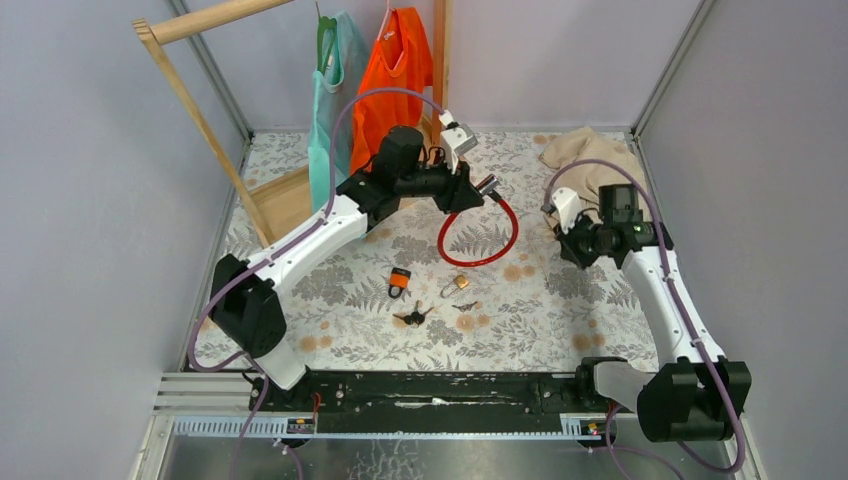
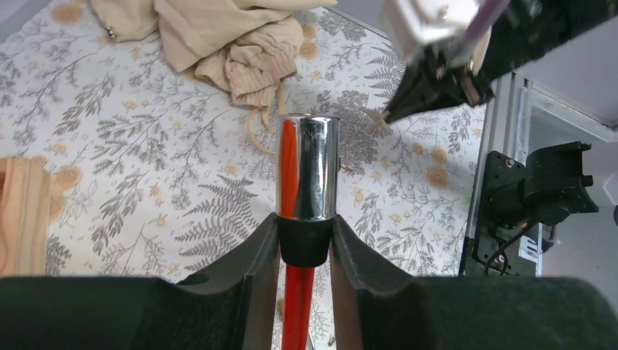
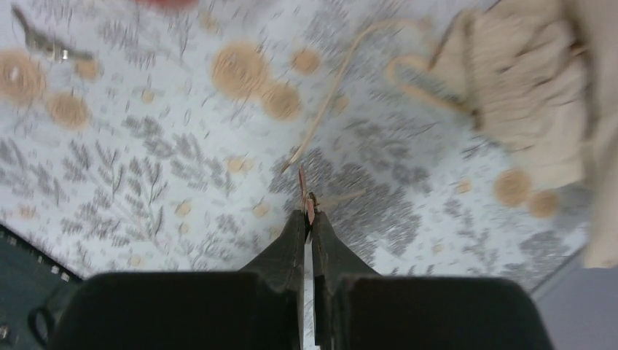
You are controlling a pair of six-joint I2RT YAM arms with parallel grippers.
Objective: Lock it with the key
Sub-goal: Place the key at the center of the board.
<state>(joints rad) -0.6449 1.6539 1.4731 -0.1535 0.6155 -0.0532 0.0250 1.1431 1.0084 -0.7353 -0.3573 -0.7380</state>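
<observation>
The floral surface [image 1: 526,310] next to the loose keys is open for the thin key. My right gripper should keep moving the key down until it rests there.
A red cable lock [image 1: 480,236] hangs in a loop from my left gripper [image 1: 472,190], which is shut on the black collar below its chrome cylinder head [image 1: 487,183]. In the left wrist view the cylinder [image 2: 307,168] stands up between my fingers [image 2: 255,255], with the red cable [image 2: 297,306] running down. My right gripper [image 1: 563,248] is to the right of the lock and apart from it. It is shut on a thin key [image 3: 306,197], seen edge-on at the fingertips. The left wrist view shows that gripper [image 2: 412,98] pointing toward the cylinder.
An orange padlock [image 1: 399,281], a brass padlock [image 1: 457,285] and loose keys [image 1: 413,317] lie mid-table. A beige cloth [image 1: 585,158] lies at the back right. A wooden rack [image 1: 200,120] with green and orange garments [image 1: 395,70] stands at the back left.
</observation>
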